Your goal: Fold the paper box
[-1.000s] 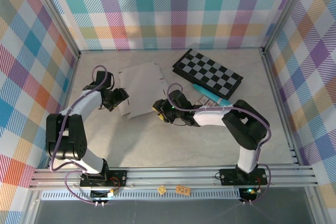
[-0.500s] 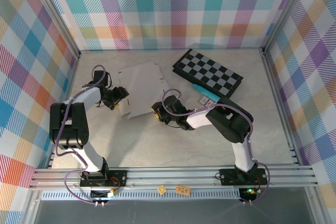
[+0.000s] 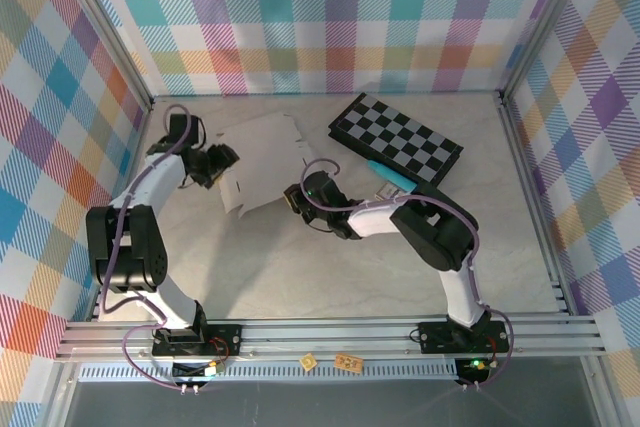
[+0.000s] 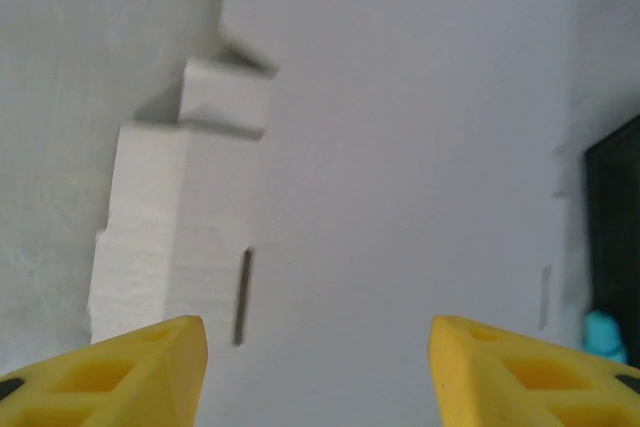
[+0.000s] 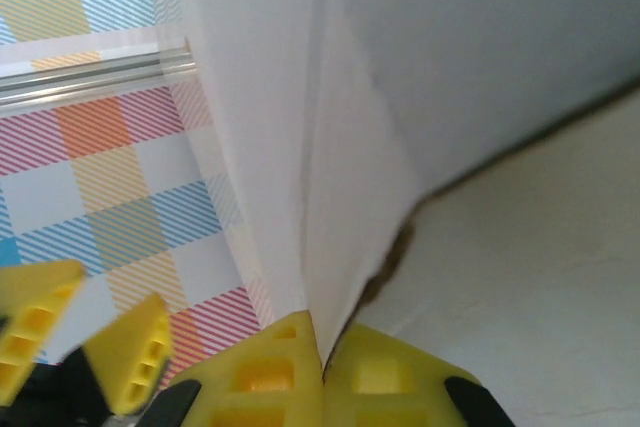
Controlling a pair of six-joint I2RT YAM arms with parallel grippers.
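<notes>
My right gripper's fingers pinch the paper box's raised near edge [image 3: 273, 201]. I should keep lifting it toward the back [image 3: 318, 95] to turn the paper box over, and let go only once my left gripper has hold of the paper box.
The paper box [image 3: 265, 159] is a flat white die-cut sheet lying left of centre on the table, its near right edge raised. My right gripper [image 3: 291, 198] is at that edge. In the right wrist view its yellow fingers [image 5: 322, 372] are shut on the edge of the paper box [image 5: 450, 47]. My left gripper [image 3: 226, 163] is at the sheet's left side. In the left wrist view it [image 4: 318, 372] stands open, its fingertips [image 4: 150, 367] apart over the paper box [image 4: 400, 147], whose small left flap [image 4: 225, 97] is folded up.
A black-and-grey checkered board [image 3: 395, 137] lies at the back right, with a light blue object [image 3: 400, 179] along its near edge. Plaid walls and metal rails enclose the table. The left gripper's yellow fingers [image 5: 80, 347] show past the sheet in the right wrist view.
My right gripper has shut on the sheet's near right edge. The left arm has swung toward the back left, and the sheet has shifted back and left with it.
</notes>
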